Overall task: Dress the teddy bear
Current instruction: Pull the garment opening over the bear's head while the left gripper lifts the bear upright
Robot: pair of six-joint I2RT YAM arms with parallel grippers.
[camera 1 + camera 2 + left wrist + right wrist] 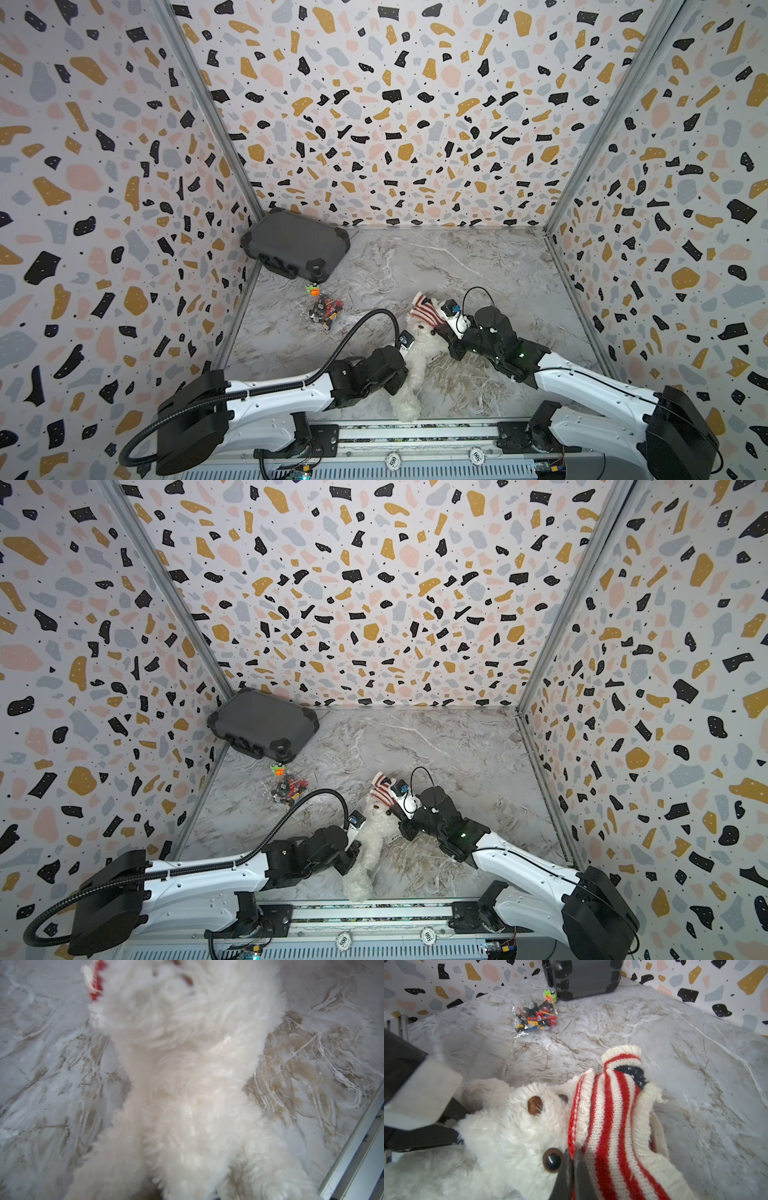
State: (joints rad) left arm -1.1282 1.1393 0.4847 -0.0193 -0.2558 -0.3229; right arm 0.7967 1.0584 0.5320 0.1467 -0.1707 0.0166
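Observation:
I should go on guiding the sweater's hem (578, 1114) upward with my right gripper until the bear straightens, because the hem sits on the bear's head (518, 1132) next to its eye.
The teddy bear (422, 353) (376, 833) lies on its back on the marble table, its head toward the far wall. Its white fur fills the left wrist view (187, 1084). A red-and-white striped sweater (424, 312) (612, 1115) is bunched over the top of its head. My right gripper (573, 1152) (436, 331) is shut on the sweater's hem, right beside the bear's eye. My left gripper (405, 372) presses into the bear's side at the torso, shut in the fur, which hides its fingers.
A dark grey hard case (295, 245) leans in the far left corner. In front of it are a small green-and-orange toy (312, 289) and a clear bag of small toy parts (325, 311). A metal rail (415, 428) runs along the near edge by the bear's feet.

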